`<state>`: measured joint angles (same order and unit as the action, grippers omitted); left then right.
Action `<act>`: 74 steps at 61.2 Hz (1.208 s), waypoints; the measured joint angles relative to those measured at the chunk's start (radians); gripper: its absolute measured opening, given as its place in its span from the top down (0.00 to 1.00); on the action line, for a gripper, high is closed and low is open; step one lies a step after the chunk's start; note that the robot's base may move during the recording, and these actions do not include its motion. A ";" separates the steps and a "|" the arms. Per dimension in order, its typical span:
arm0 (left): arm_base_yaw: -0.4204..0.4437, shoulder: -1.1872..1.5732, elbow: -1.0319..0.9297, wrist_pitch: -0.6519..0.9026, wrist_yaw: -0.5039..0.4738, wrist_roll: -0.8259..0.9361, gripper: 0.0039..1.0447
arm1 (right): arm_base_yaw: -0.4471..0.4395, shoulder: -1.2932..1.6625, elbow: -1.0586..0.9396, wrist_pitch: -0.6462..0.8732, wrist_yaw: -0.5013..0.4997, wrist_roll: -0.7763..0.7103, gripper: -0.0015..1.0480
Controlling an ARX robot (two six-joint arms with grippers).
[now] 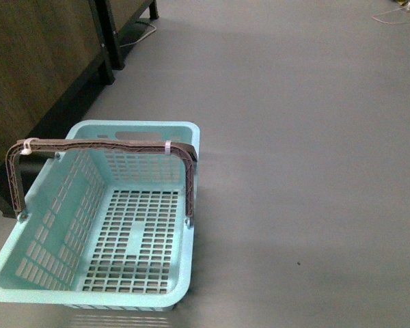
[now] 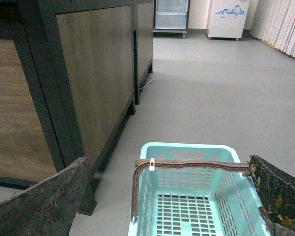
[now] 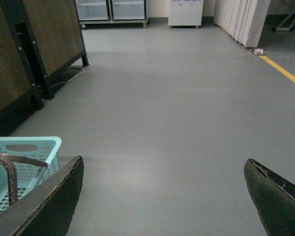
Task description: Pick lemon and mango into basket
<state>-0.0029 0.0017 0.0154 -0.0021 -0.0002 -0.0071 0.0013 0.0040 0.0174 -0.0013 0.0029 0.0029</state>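
Observation:
I expect the basket (image 1: 130,236) to hang almost level under the brown handle when I lift the handle, because the handle's ends (image 1: 189,221) meet the basket's rim halfway along both sides.
The light turquoise basket (image 1: 160,268) stands on the grey floor at the lower left of the front view, empty, with its brown handle (image 1: 102,145) raised across it. It also shows in the left wrist view (image 2: 187,150) and at the edge of the right wrist view (image 3: 24,147). My left gripper (image 2: 172,196) is open short of the basket, facing it. My right gripper (image 3: 162,196) is open over bare floor, to the right of the basket. No lemon or mango is in view. Neither gripper shows in the front view.
A dark-framed wooden cabinet (image 1: 34,68) stands left of the basket, also in the left wrist view (image 2: 88,73). Glass-door fridges (image 3: 110,10) and a white chest (image 3: 186,12) stand at the far wall. A yellow floor line (image 3: 285,73) and a cable (image 3: 248,56) lie at the right.

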 joint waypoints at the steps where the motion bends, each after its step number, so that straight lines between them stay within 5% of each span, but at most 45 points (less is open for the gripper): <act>1: 0.000 0.000 0.000 0.000 0.000 0.000 0.06 | 0.000 0.000 0.000 0.000 0.000 0.000 0.08; 29: -0.001 0.004 0.002 -0.006 -0.008 -0.006 0.06 | 0.000 0.000 0.000 0.000 0.000 0.000 0.08; 33: -0.028 0.161 0.096 -0.235 -0.117 -0.110 0.06 | 0.000 0.000 0.000 0.000 0.000 0.000 0.08; 37: -0.026 0.278 0.116 -0.251 -0.107 -0.164 0.06 | 0.000 0.000 0.000 0.000 0.000 0.000 0.08; 50: 0.055 0.737 0.234 0.048 0.116 -0.494 0.06 | 0.000 0.000 0.000 0.000 0.000 0.000 0.08; 65: -0.001 1.353 0.369 0.404 0.070 -0.969 0.06 | 0.000 0.000 0.000 0.000 0.000 0.000 0.08; 74: -0.061 1.607 0.473 0.465 0.003 -1.163 0.06 | 0.000 0.000 0.000 0.000 0.000 0.000 0.08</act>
<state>-0.0639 1.6085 0.4885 0.4625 0.0032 -1.1698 0.0013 0.0040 0.0174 -0.0013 0.0029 0.0029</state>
